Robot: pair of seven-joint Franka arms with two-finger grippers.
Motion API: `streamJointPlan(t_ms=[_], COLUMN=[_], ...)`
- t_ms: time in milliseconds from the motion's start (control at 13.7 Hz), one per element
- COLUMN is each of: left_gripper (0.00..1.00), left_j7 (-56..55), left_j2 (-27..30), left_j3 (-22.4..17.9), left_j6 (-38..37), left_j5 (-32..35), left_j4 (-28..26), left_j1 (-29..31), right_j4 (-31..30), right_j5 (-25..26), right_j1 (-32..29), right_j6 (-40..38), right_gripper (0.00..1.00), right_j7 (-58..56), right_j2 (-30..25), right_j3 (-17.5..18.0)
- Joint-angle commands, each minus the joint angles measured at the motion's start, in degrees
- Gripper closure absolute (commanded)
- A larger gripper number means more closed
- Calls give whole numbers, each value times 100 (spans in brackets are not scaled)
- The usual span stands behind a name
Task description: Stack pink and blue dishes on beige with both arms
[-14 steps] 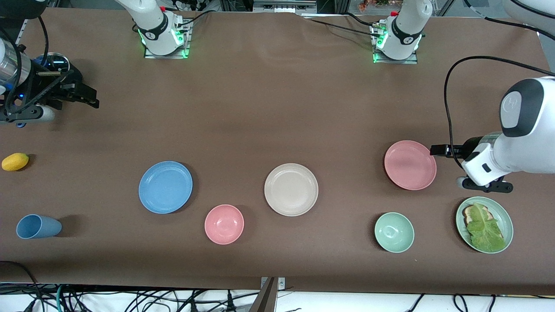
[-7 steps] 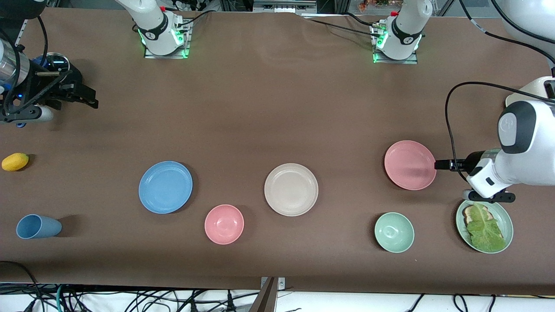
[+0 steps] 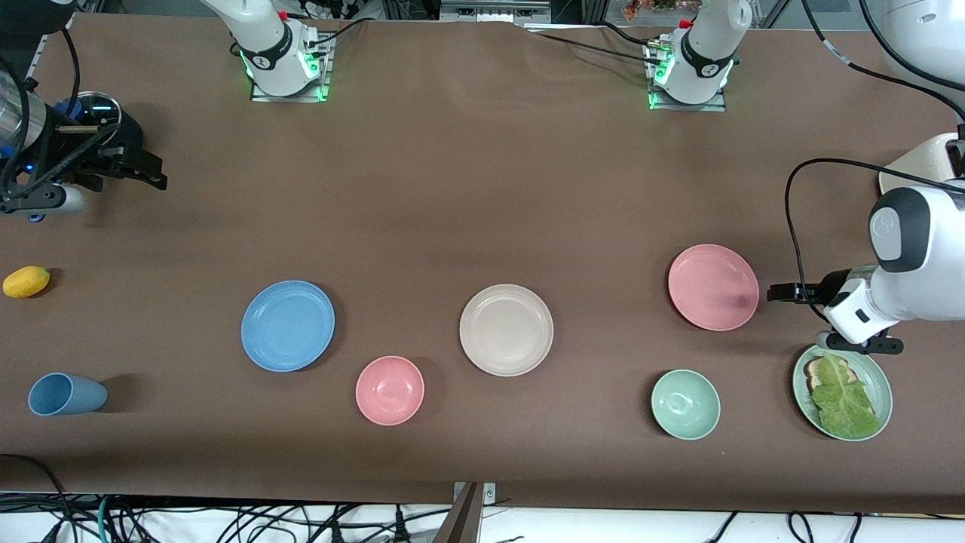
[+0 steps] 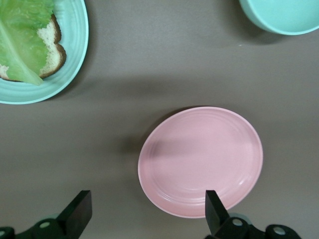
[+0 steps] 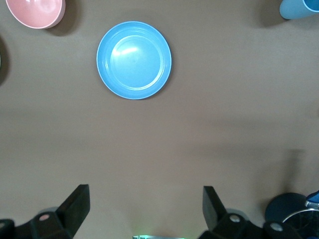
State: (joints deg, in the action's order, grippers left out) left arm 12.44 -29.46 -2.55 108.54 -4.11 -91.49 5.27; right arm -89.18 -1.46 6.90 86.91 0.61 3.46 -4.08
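The pink plate (image 3: 714, 288) will cover nearly all of the beige plate when I lower it, because it looks as wide as the beige plate's rim (image 3: 547, 330).
The pink plate (image 3: 713, 287) lies toward the left arm's end of the table, and the blue plate (image 3: 287, 326) toward the right arm's end. Between them is the beige plate (image 3: 506, 329) with nothing on it. My left gripper (image 3: 780, 292) hangs open just beside the pink plate's rim. In the left wrist view the gripper (image 4: 148, 214) straddles the rim of the pink plate (image 4: 200, 162). My right gripper (image 3: 154, 175) stands open over bare table at the right arm's end. In the right wrist view the gripper (image 5: 144, 206) is well apart from the blue plate (image 5: 133, 59).
A pink bowl (image 3: 390, 390) sits between the blue and beige plates, nearer the camera. A green bowl (image 3: 685, 404) and a green plate with lettuce (image 3: 878, 381) lie nearer the camera than the pink plate. A blue cup (image 3: 66, 394) and a yellow fruit (image 3: 26, 281) are at the right arm's end.
My left gripper has slid off the pink plate's edge toward the left arm's end of the table and the lettuce plate. The right gripper has shifted only slightly.
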Motion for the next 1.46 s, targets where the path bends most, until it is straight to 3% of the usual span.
streamJointPlan(t_ms=[0, 878, 1390], left_gripper=[0, 0, 0], left_j7=[241, 653, 778], left_j2=[-15, -25, -86], left_j3=[26, 26, 26], left_j6=[456, 2275, 2698], left_j5=[-54, -615, -801], left_j4=[-307, -1731, -2013], left_j1=[79, 114, 106], right_j4=[146, -20, -581], right_j5=[-74, 84, 93], right_j1=[-22, -13, -13], right_j6=[-51, 326, 651], right_gripper=[0, 0, 0], right_j7=[36, 210, 335], right_j2=[49, -3, -345], right_j3=[21, 30, 30])
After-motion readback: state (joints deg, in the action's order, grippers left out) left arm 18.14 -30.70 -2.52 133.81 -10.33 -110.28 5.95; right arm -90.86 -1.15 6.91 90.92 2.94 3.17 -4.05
